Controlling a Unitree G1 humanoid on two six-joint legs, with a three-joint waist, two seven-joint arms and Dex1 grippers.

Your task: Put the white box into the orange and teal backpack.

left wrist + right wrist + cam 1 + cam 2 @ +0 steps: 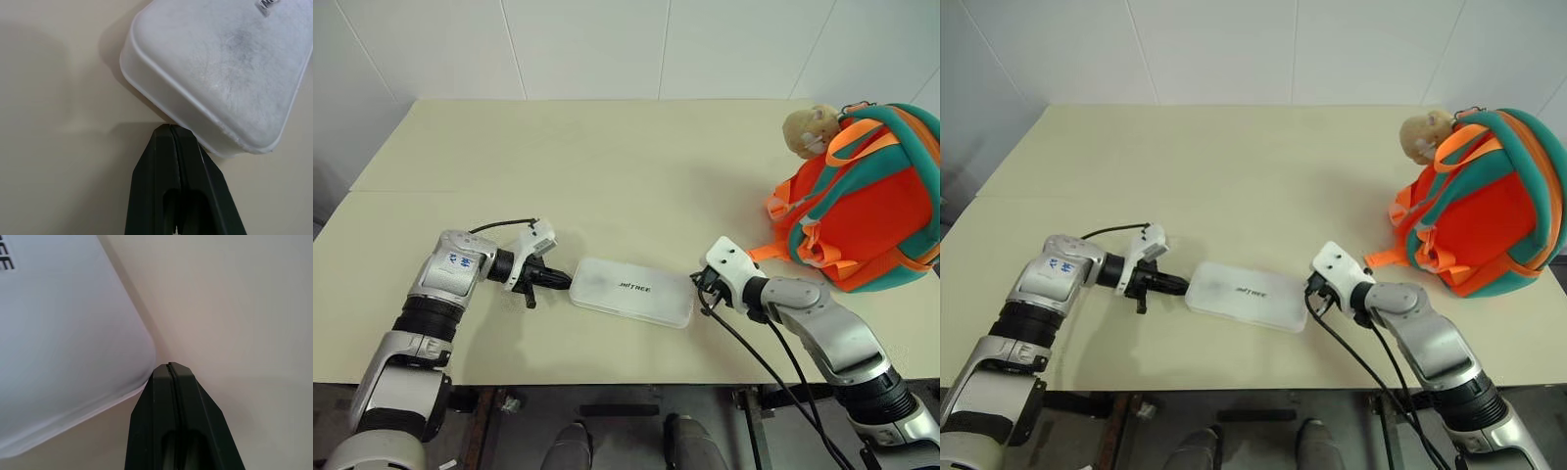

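Observation:
My grippers should nudge the white box (633, 293) square, since it lies crooked against them while they are shut, then back away and open before my left gripper takes its end (583, 284).
The white box (631, 291) lies flat on the table near its front edge, dark lettering on top. My left gripper (566, 280) is shut, its tips against the box's left end (205, 83). At the box's right end (63, 342) my right gripper (697, 281) is shut too, tips at the box's corner. Neither gripper holds anything. The orange and teal backpack (862, 201) sits at the table's right side, a beige plush head (810, 129) at its top.
The cream table (607, 176) stretches wide behind the box, up to a white wall. Black cables (754, 357) hang from my right arm over the front edge.

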